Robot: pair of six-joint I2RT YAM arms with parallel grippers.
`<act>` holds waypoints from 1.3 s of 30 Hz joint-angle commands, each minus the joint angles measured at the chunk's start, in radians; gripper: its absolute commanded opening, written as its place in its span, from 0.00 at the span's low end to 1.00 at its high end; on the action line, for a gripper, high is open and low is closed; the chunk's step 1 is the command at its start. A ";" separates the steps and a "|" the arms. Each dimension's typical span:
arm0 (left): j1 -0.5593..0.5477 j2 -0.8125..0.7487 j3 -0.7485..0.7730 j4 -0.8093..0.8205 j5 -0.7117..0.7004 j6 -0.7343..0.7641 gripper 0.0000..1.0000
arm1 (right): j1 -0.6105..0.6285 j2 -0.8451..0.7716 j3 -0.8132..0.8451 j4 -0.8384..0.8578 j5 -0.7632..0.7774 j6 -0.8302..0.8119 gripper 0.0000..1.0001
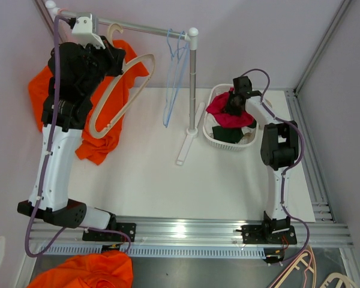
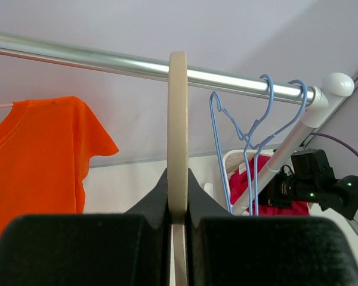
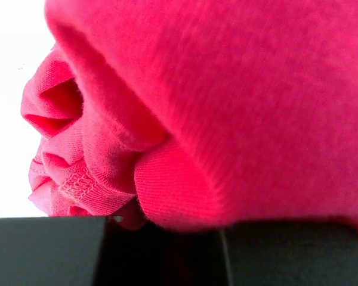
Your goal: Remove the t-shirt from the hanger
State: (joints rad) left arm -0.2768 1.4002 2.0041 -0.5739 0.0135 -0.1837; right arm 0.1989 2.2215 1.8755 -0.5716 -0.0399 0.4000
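Note:
My left gripper should keep going toward the blue hangers (image 1: pixel 177 55), as the cream hanger's hook (image 1: pixel 113 27) lies square across the metal rail, and let go once the rail holds it.
My left gripper (image 1: pixel 117 57) (image 2: pixel 178 179) is raised at the rail and shut on a bare cream hanger (image 1: pixel 123 90) (image 2: pixel 178 119), whose hook is just in front of the metal rail (image 2: pixel 107 61), not yet on it. An orange t-shirt (image 1: pixel 42 90) (image 2: pixel 36 161) hangs at the rail's left end, behind my left arm. My right gripper (image 1: pixel 233 103) (image 3: pixel 167 220) is down in the white basket (image 1: pixel 211 139), pressed into a red t-shirt (image 1: pixel 225 111) (image 3: pixel 227 107). Its finger bases are nearly closed, with fabric bunched between them. The fingertips are hidden by the cloth.
Two blue wire hangers (image 1: pixel 175 78) (image 2: pixel 250 137) hang near the rail's right end by the rack post (image 1: pixel 192 84). Dark clothes lie under the red shirt in the basket. An orange cloth pile (image 1: pixel 84 273) and spare hangers (image 1: pixel 300 270) lie below the table's near edge.

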 commanded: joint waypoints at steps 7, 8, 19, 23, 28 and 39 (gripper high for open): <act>0.010 0.056 0.030 0.108 0.006 -0.022 0.01 | -0.012 -0.152 0.033 -0.161 0.087 -0.030 0.42; 0.010 0.059 0.027 0.109 0.009 -0.023 0.01 | -0.012 -0.169 0.045 -0.169 0.100 -0.035 0.45; 0.010 0.085 0.028 0.132 -0.007 0.013 0.01 | 0.007 -0.224 0.172 -0.238 0.149 -0.058 0.54; 0.010 0.095 0.022 0.161 0.005 0.033 0.01 | 0.017 -0.247 0.264 -0.304 0.193 -0.075 0.55; 0.008 0.123 0.036 0.201 0.061 0.055 0.01 | 0.019 -0.315 0.257 -0.317 0.173 -0.082 0.55; -0.048 0.325 0.277 0.169 0.057 0.092 0.01 | 0.023 -0.512 0.140 -0.249 0.140 -0.096 0.57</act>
State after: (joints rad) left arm -0.2970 1.6939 2.1838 -0.4297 0.0647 -0.1318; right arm 0.2169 1.7622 2.0377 -0.8478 0.1143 0.3271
